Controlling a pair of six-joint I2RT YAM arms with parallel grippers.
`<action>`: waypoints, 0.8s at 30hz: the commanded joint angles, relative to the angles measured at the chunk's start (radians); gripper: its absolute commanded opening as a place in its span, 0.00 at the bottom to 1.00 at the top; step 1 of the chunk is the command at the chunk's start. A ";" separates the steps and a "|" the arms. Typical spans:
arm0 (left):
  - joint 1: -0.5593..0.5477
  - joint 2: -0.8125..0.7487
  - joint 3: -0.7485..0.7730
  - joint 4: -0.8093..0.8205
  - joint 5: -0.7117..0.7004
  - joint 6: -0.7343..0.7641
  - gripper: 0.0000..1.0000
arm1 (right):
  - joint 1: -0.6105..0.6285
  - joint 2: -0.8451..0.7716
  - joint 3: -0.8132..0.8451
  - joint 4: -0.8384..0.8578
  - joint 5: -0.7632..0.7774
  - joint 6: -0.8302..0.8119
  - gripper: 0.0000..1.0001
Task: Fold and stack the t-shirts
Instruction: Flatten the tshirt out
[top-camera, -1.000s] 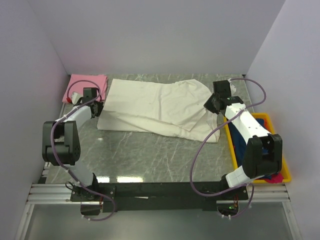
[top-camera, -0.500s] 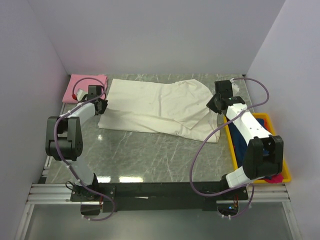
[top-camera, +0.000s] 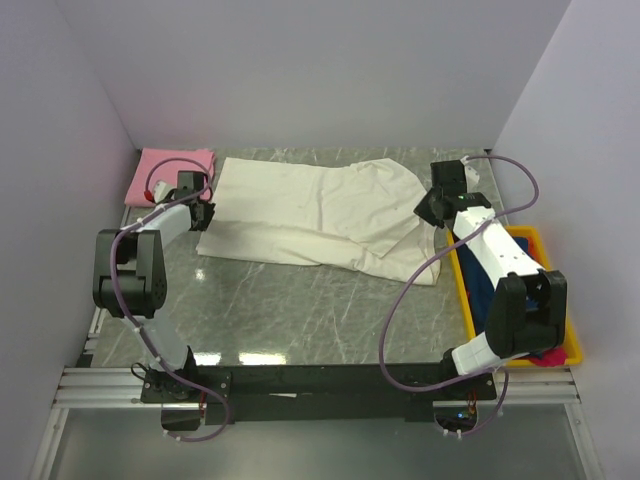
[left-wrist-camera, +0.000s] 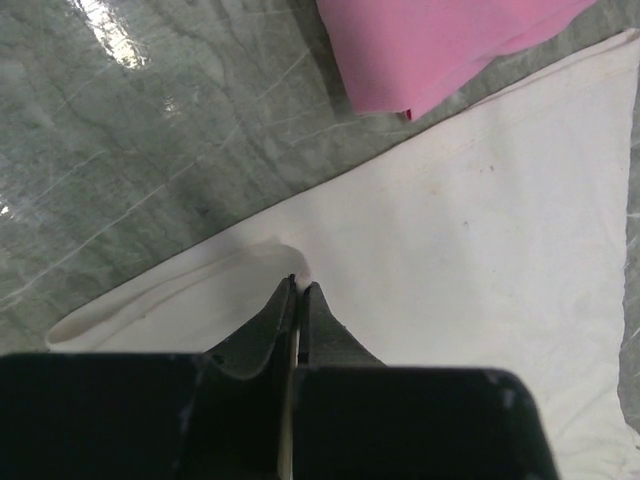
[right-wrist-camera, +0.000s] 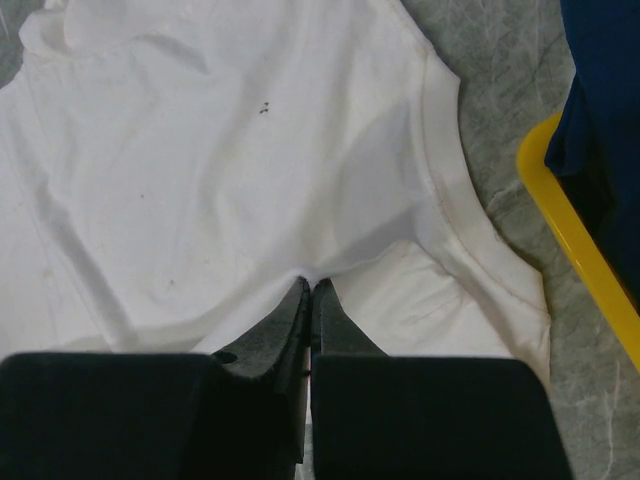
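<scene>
The cream-white t-shirt is folded over on itself at its near edge (top-camera: 378, 253), so the robot's left gripper should lift its corner (left-wrist-camera: 284, 257) together with the right gripper to shake the t-shirt open.
The cream-white t-shirt (top-camera: 310, 210) lies spread across the back of the table, partly folded over itself. My left gripper (top-camera: 201, 212) is shut on its left edge, the cloth pinched between the fingertips (left-wrist-camera: 300, 285). My right gripper (top-camera: 428, 208) is shut on its right side near a sleeve, cloth pinched at the tips (right-wrist-camera: 311, 285). A folded pink t-shirt (top-camera: 172, 170) lies at the back left, also in the left wrist view (left-wrist-camera: 440, 45). A dark blue t-shirt (top-camera: 498, 280) and a magenta one (top-camera: 545, 356) lie in the bin.
The yellow plastic bin (top-camera: 551, 250) stands along the right edge of the table, its rim in the right wrist view (right-wrist-camera: 575, 255). White walls close in the back and both sides. Grey marble tabletop (top-camera: 300, 310) shows in front of the shirt.
My left gripper has moved a little toward the back right. My right gripper has shifted slightly back and right with its cloth.
</scene>
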 joint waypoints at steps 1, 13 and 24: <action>0.000 -0.052 0.008 -0.011 -0.024 -0.004 0.01 | -0.010 0.004 0.043 0.017 -0.001 -0.014 0.00; 0.008 -0.486 -0.257 -0.119 -0.110 -0.035 0.01 | -0.005 -0.456 -0.204 -0.055 -0.062 0.012 0.00; 0.109 -0.822 -0.423 -0.229 -0.093 0.002 0.01 | -0.002 -0.982 -0.376 -0.328 -0.177 0.078 0.00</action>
